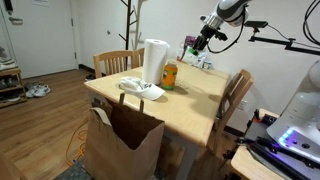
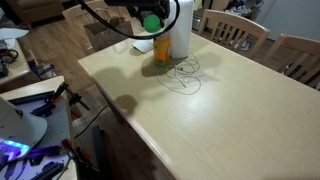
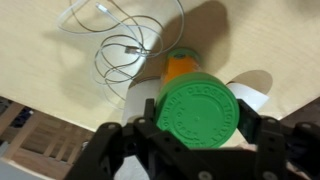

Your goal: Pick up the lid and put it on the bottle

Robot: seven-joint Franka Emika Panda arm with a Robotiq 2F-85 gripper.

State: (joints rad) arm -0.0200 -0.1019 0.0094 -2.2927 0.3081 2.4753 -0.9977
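Note:
The green lid (image 2: 151, 22) is hanging high and to one side of the bottle, so my gripper needs to swing outward and bring it over the middle of the bottle's open top (image 1: 170, 66) before moving down.
My gripper (image 3: 199, 118) is shut on the bright green round lid (image 3: 198, 110), which fills the middle of the wrist view. The orange-yellow bottle (image 3: 180, 66) stands open on the table just below and beyond the lid. In an exterior view the gripper (image 2: 150, 24) holds the lid (image 2: 151, 22) in the air, a little above and beside the bottle (image 2: 162, 48). In an exterior view the gripper (image 1: 203, 41) hangs above the table, off to one side of the bottle (image 1: 169, 76).
A tall white cylinder (image 2: 181, 34) stands right next to the bottle, also in an exterior view (image 1: 155, 62). A loose white cable (image 2: 185, 76) lies on the table beside them. Wooden chairs (image 2: 240, 32) surround the table. A brown paper bag (image 1: 123, 138) stands at one edge.

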